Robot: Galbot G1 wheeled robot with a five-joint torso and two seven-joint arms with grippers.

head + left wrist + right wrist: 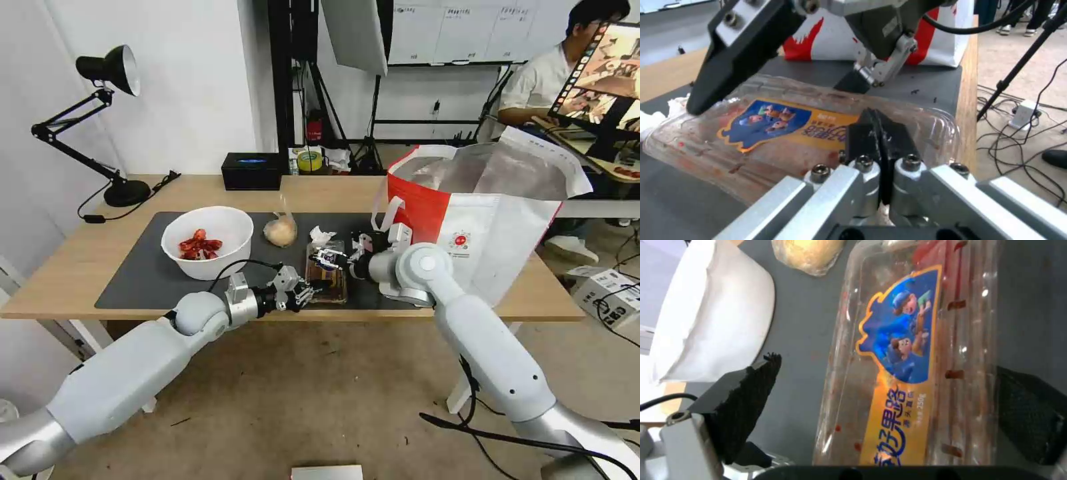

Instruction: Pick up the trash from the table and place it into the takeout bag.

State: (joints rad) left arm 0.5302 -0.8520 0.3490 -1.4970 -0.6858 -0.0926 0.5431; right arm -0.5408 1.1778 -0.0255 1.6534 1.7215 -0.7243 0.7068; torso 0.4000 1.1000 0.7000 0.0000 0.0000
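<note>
My right gripper will make the clear tray fold inward between its fingers when I close them, since the clear tray's ribbed side is see-through and creased.
The clear tray (328,275), with a blue and yellow label, lies on the dark mat near the table's (67,267) front edge. My left gripper (305,291) (880,128) is shut, its pads pinched on the tray's (773,140) near rim. Just above it, my right gripper (335,257) (887,406) hovers open, one finger on either side of the tray (907,340). To the left stand the white bowl (208,241) with red scraps and the knotted bag (281,231). The crumpled tissue (321,235) lies behind the tray. At the table's right end, the takeout bag (487,213) stands open.
A black box (251,171) sits at the table's back edge, and a black desk lamp (110,120) stands at the back left. Cables and a power strip (1025,115) lie on the floor past the table's right side.
</note>
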